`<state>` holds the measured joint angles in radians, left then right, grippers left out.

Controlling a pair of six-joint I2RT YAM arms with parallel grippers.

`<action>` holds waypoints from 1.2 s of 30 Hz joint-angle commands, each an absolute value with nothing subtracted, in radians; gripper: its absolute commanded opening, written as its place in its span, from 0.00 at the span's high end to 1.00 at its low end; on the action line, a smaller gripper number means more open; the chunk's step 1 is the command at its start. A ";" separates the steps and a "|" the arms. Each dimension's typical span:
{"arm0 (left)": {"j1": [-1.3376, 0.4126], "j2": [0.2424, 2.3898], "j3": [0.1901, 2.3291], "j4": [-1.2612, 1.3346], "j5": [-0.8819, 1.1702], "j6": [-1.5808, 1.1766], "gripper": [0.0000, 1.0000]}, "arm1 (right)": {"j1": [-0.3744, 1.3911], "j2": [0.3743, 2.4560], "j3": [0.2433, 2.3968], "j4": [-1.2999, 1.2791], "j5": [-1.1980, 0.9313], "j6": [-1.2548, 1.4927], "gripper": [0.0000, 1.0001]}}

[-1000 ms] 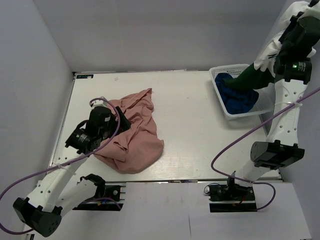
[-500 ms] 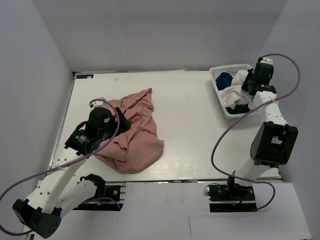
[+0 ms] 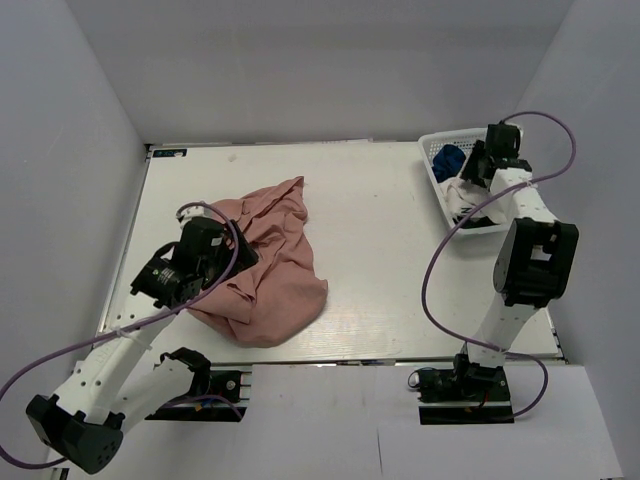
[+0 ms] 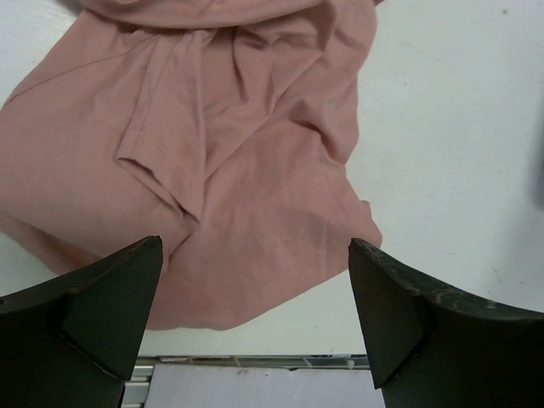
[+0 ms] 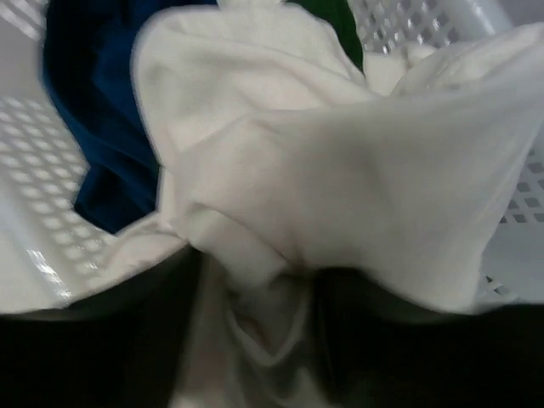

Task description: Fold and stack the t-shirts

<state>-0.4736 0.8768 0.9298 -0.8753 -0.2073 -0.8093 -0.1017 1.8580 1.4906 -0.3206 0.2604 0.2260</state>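
Note:
The dusty-pink t-shirt is by itself below my left gripper's open fingers, so I go on toward its folded far edge until they close on it.
The dusty-pink t-shirt lies crumpled on the left half of the table, and it fills the left wrist view. My left gripper hovers over its left side, wide open, nothing between the fingers. The white t-shirt sits bunched in the basket at the back right, beside the royal-blue t-shirt. My right gripper is down in the basket. Its jaws stand apart, with a fold of the white t-shirt lying between them. The blue one shows at the left.
The white mesh basket stands at the table's back right corner; its walls close in around my right gripper. A strip of dark green cloth peeks out behind the white shirt. The table's near edge runs just below the pink shirt.
My right arm came down from high above the basket with the white shirt into the basket, and its jaws have parted. The left arm and pink shirt have not moved.

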 commanded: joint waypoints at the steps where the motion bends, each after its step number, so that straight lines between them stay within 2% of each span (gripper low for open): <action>1: -0.477 0.890 0.979 -0.972 -0.261 -0.868 0.00 | -0.084 1.744 1.641 -0.365 0.305 0.189 0.27; 2: -0.477 0.890 0.989 -0.986 -0.271 -0.889 0.00 | -0.081 1.720 1.664 -0.376 0.305 0.180 0.19; 4: -0.477 0.899 0.989 -1.026 -0.293 -0.917 0.00 | -0.064 1.683 1.744 -0.422 0.293 0.138 0.10; 8: -0.468 0.934 1.003 -1.072 -0.356 -0.977 0.00 | -0.015 1.590 1.807 -0.508 0.235 0.074 0.10; 11: -0.468 1.050 1.055 -1.066 -0.353 -1.002 0.00 | 0.093 1.485 1.746 -0.512 0.094 0.100 0.10; 15: -0.448 1.218 1.116 -1.012 -0.414 -0.976 0.00 | 0.259 1.344 1.536 -0.430 -0.050 0.161 0.10; 16: -0.448 1.295 1.161 -1.002 -0.452 -0.963 0.00 | 0.356 1.339 1.454 -0.425 -0.078 0.170 0.10; 21: -0.381 1.468 1.287 -1.039 -0.500 -0.930 0.00 | 0.579 1.406 1.366 -0.514 -0.081 0.155 0.10; 29: -0.221 1.595 1.252 -0.812 -0.411 -0.801 0.00 | 0.780 1.440 1.132 -0.410 -0.209 0.184 0.10; 36: -0.177 1.670 1.229 -0.654 -0.351 -0.730 0.00 | 0.874 1.555 1.106 -0.362 -0.187 0.166 0.10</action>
<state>-0.1925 1.6695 1.2430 -0.7498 -0.3958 -0.7765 0.8474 1.5116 1.1057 -0.4156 -0.1692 0.1749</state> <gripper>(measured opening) 0.996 0.904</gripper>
